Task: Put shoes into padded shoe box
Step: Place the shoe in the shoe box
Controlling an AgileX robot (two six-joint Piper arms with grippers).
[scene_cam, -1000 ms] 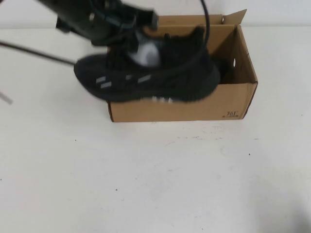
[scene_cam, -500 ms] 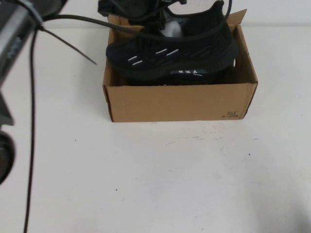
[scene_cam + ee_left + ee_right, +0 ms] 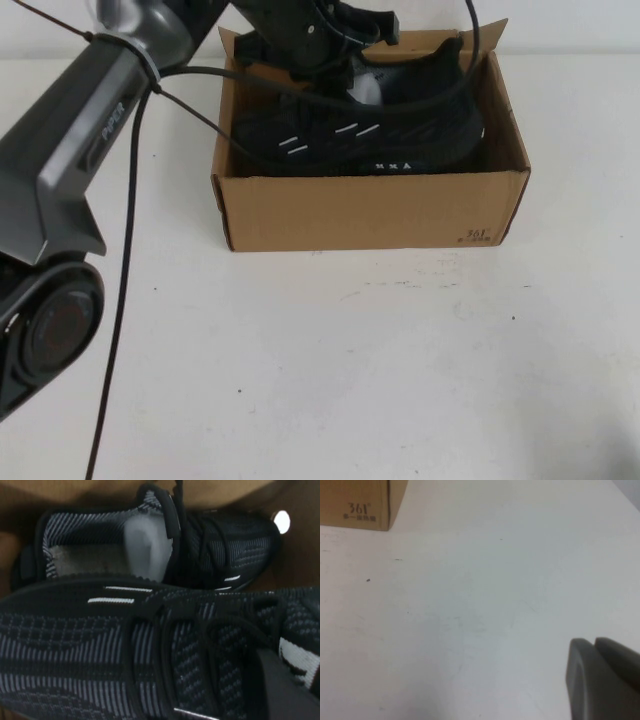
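I should move the sneaker in my left gripper toward the logo end [image 3: 500, 128] and lower it, since it rides high with its toe [image 3: 246, 132] near the box's side.
The brown cardboard shoe box [image 3: 370, 212] stands open at the far middle of the table. My left gripper [image 3: 335, 55] reaches into it from the left and is shut on a black knit sneaker [image 3: 360, 135] with white dash marks, which sits low between the box walls. In the left wrist view this sneaker [image 3: 125, 650] fills the lower half of the frame, with one dark finger [image 3: 287, 690] on it. The second sneaker [image 3: 210, 545], stuffed with white paper [image 3: 145, 542], lies beside it in the box. My right gripper [image 3: 592, 642] is shut and empty above bare table.
The box flaps [image 3: 485, 38] stand up at the back. A box corner with the printed logo [image 3: 357, 507] shows in the right wrist view. The left arm and its cable [image 3: 130, 200] cross the table's left side. White table [image 3: 380, 370] lies in front.
My left gripper has carried the sneaker from over the box's front-left edge back and down into the box. The left arm now stretches further forward.
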